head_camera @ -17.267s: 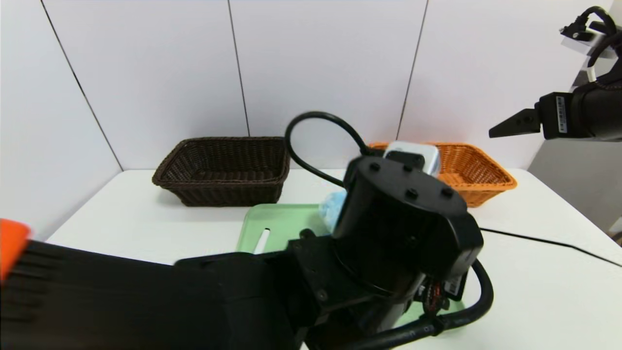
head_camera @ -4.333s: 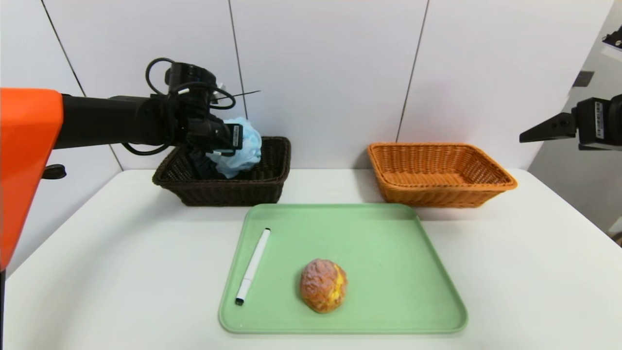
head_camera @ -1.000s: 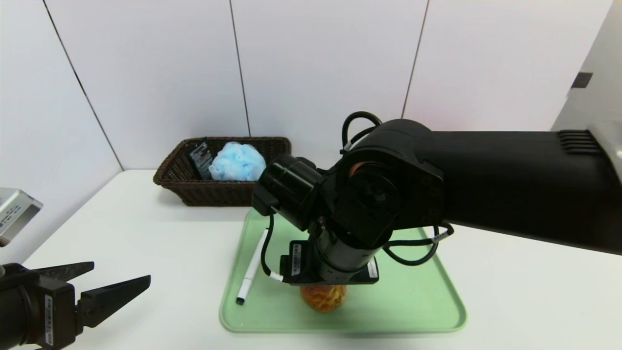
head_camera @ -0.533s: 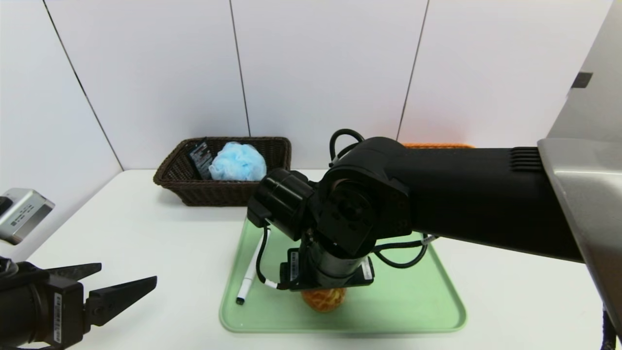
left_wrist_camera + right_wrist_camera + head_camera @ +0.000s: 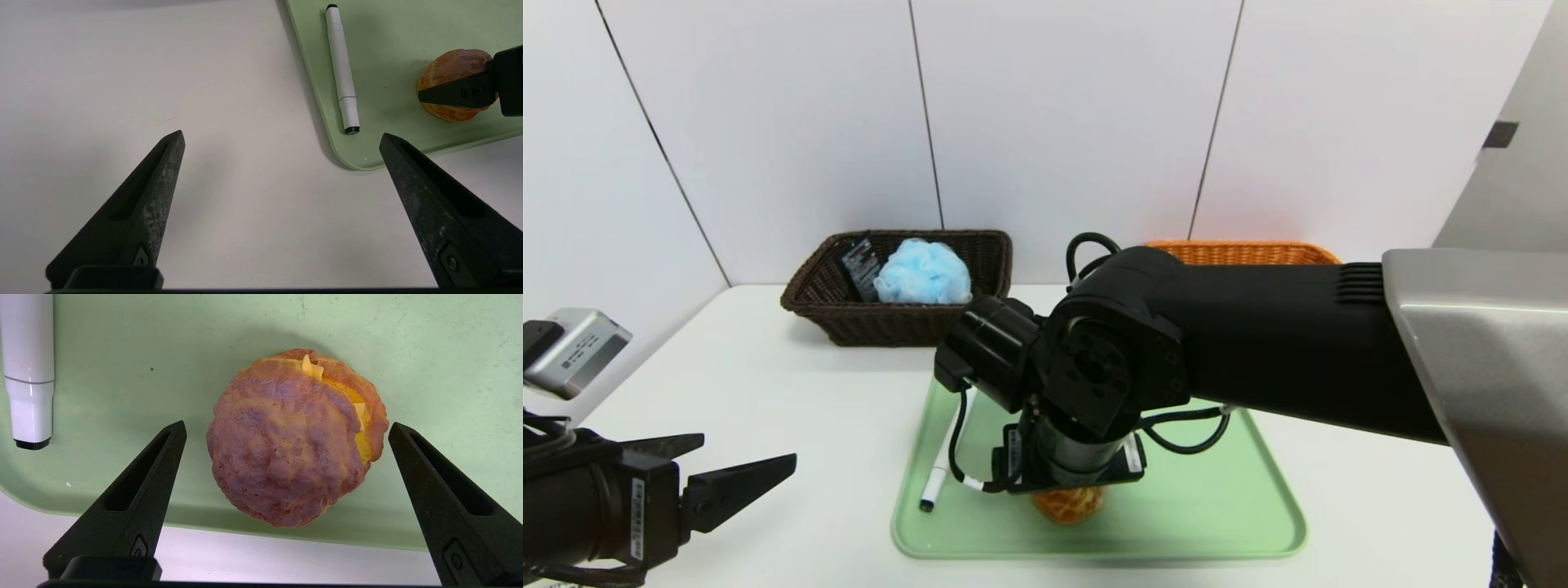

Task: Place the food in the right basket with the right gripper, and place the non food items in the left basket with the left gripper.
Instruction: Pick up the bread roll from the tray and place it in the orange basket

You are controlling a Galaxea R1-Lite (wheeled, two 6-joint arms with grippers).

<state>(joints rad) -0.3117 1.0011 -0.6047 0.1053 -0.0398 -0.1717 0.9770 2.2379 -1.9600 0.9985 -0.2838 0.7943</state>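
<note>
The whole bun [image 5: 289,446] will come up in one piece when the robot lifts, because the yellow filling [image 5: 359,414] is wedged between the brown bun's halves.
A brown bun with a yellow filling [image 5: 296,437] lies on the green tray [image 5: 429,343] near its front edge. My right gripper [image 5: 286,430] hangs open just above it, one finger on each side and neither touching; in the head view the bun [image 5: 1068,505] peeks out under the wrist. A white marker [image 5: 947,447] lies on the tray's left part, also in the left wrist view [image 5: 342,69]. The dark left basket [image 5: 894,322] holds a blue puff [image 5: 923,273] and a dark packet [image 5: 858,263]. My left gripper [image 5: 737,467] hovers open at the table's front left.
The orange right basket [image 5: 1258,251] stands at the back right, mostly hidden behind my right arm [image 5: 1258,343]. White wall panels close off the back. Bare white table [image 5: 204,102] lies between my left gripper and the tray's corner [image 5: 359,161].
My right arm has come lower over the bun and shifted slightly left. The left gripper has edged a little to the right. Both stay open.
</note>
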